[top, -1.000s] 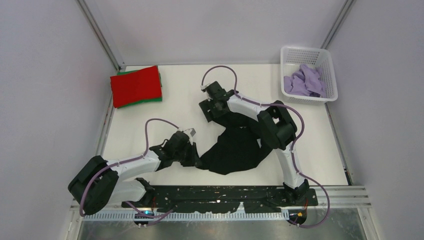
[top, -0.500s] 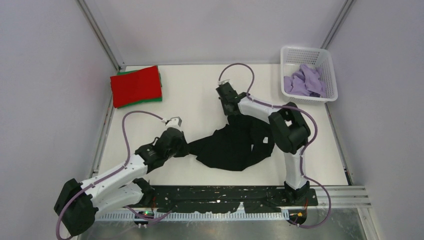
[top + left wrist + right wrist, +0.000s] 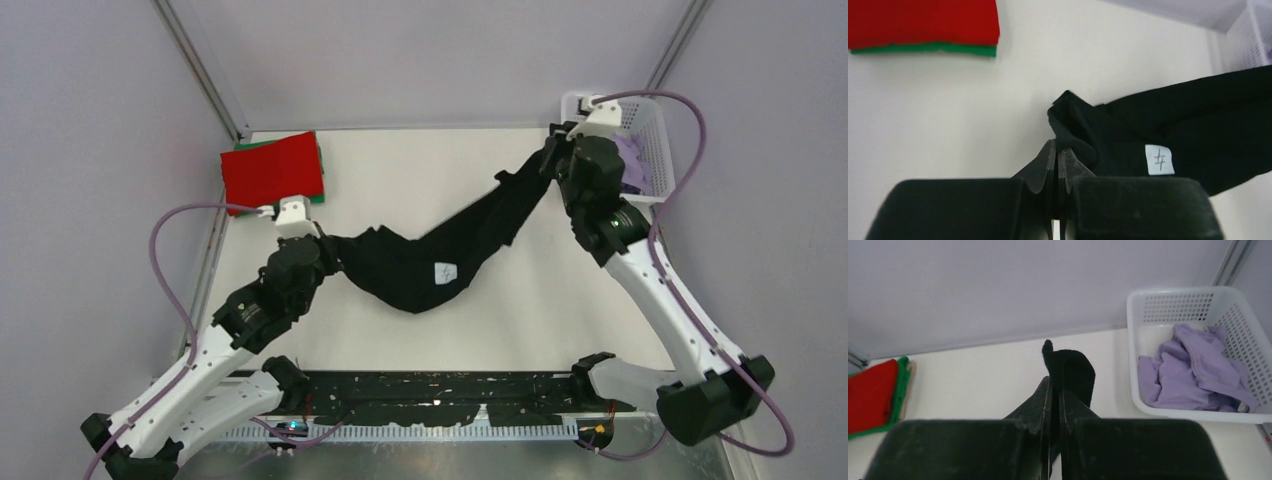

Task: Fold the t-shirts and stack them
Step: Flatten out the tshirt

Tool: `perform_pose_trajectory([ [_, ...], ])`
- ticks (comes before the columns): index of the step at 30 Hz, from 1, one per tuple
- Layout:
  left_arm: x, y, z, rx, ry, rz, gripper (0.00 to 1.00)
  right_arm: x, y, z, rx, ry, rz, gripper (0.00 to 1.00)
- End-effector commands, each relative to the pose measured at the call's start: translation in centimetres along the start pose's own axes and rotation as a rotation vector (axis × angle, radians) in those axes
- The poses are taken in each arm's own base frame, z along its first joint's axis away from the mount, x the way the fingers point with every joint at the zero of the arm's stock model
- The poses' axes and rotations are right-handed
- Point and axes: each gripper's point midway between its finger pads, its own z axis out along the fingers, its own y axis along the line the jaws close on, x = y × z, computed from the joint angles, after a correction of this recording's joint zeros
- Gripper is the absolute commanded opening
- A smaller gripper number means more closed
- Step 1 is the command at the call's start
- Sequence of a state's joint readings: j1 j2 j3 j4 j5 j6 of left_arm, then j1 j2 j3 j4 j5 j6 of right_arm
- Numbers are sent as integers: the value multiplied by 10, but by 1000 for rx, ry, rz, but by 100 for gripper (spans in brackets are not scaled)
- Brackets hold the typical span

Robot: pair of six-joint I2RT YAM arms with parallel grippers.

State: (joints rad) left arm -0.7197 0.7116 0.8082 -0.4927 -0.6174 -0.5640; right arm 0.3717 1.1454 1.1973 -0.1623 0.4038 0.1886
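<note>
The black t-shirt sags bunched (image 3: 425,268) between the robot's grippers, so the robot should put it down flat and bring its right gripper to the t-shirt's corner (image 3: 381,234) close to its left gripper.
The black t-shirt (image 3: 430,255) hangs stretched in a sagging band above the table, its white tag (image 3: 443,272) facing up. My left gripper (image 3: 325,245) is shut on its left end, and in the left wrist view the cloth (image 3: 1198,115) bunches at the closed gripper (image 3: 1057,147). My right gripper (image 3: 552,160) is shut on the other end near the basket; in the right wrist view black cloth (image 3: 1073,370) sticks out past the gripper (image 3: 1055,382). A folded red t-shirt (image 3: 272,170) lies on a green one (image 3: 320,165) at the back left. The lavender t-shirt (image 3: 1193,370) lies crumpled in the basket.
The white plastic basket (image 3: 660,150) stands at the back right corner, partly behind my right arm. Metal frame posts and grey walls close in the table on three sides. The arm bases and a black rail run along the near edge.
Both arms rose and pulled apart, left gripper towards the back left, right gripper towards the basket. The right gripper shut on the black t-shirt, which went from a crumpled heap to a stretched band.
</note>
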Motion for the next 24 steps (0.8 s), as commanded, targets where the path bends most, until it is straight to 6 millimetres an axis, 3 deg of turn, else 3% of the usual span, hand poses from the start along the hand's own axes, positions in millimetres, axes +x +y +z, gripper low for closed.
perform_pose_trajectory([
  [1,-93,31,-38,-121,-270,-20,0,-75,-22,-48,39,-220,23,5],
  [2,-107,37,-48,-133,-312,-30,0,-96,-28,-67,43,-276,41,5],
  [6,-149,61,-87,-167,-462,-93,0,-143,-62,-120,137,-418,74,5],
  [9,-166,86,-113,-224,-544,-132,0,-163,-96,-155,271,-490,103,5],
  [13,-171,113,-138,-288,-584,-170,0,-172,-124,-182,397,-516,109,5],
  [18,-160,126,-137,-343,-592,-190,0,-161,-127,-176,425,-461,81,5],
  [22,-141,121,-112,-424,-537,-139,0,-133,-113,-145,393,-373,56,5],
  [24,-129,116,-96,-458,-496,-97,0,-109,-107,-123,397,-311,39,5],
])
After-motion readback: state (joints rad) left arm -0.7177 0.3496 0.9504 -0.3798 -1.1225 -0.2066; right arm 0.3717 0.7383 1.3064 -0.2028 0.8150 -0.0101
